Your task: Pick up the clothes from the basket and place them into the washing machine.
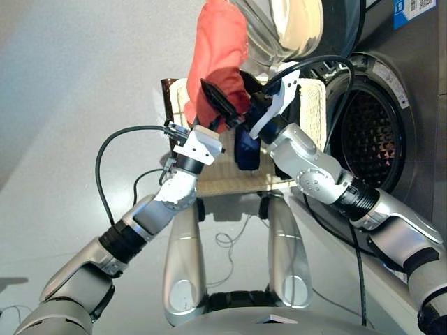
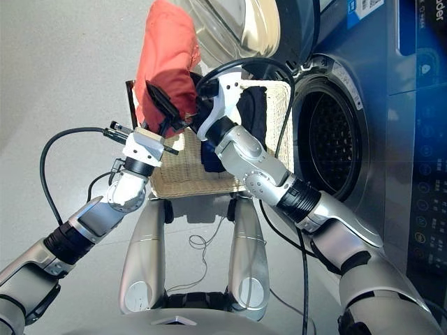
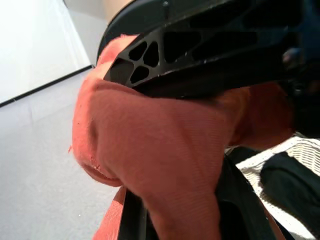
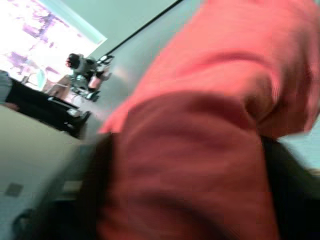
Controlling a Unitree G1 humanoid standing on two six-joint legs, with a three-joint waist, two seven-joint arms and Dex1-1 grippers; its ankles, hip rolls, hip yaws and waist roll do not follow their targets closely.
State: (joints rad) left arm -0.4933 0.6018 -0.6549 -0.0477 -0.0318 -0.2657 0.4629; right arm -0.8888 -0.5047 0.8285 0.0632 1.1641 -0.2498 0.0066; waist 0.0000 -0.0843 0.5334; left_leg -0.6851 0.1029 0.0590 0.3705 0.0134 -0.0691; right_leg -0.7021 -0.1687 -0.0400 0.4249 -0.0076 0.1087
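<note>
Cream wicker (image 1: 267, 166) can be seen between the navy cloth (image 1: 247, 151) and the black cloth, so the navy cloth will come away by itself when I lift it.
My left gripper (image 1: 221, 105) is shut on the coral-red cloth (image 1: 218, 49) and holds it raised over the cream wicker basket (image 1: 316, 105). In the left wrist view the cloth (image 3: 165, 150) bulges between the fingers. My right gripper (image 1: 250, 106) sits close against the same cloth from the right. Its fingers are spread, and the cloth (image 4: 200, 150) fills the space between them. A navy cloth (image 1: 246, 150) and a black cloth (image 2: 253, 112) lie in the basket under the grippers. The washing machine (image 1: 370, 132) stands at the right with its drum exposed.
The machine's round glass door (image 1: 286, 28) is swung open above the basket. A glossy dark-brown edge (image 1: 167, 94) peeks out beside the cream basket on the left. Black cables (image 1: 105, 160) loop off both arms. Grey floor lies to the left.
</note>
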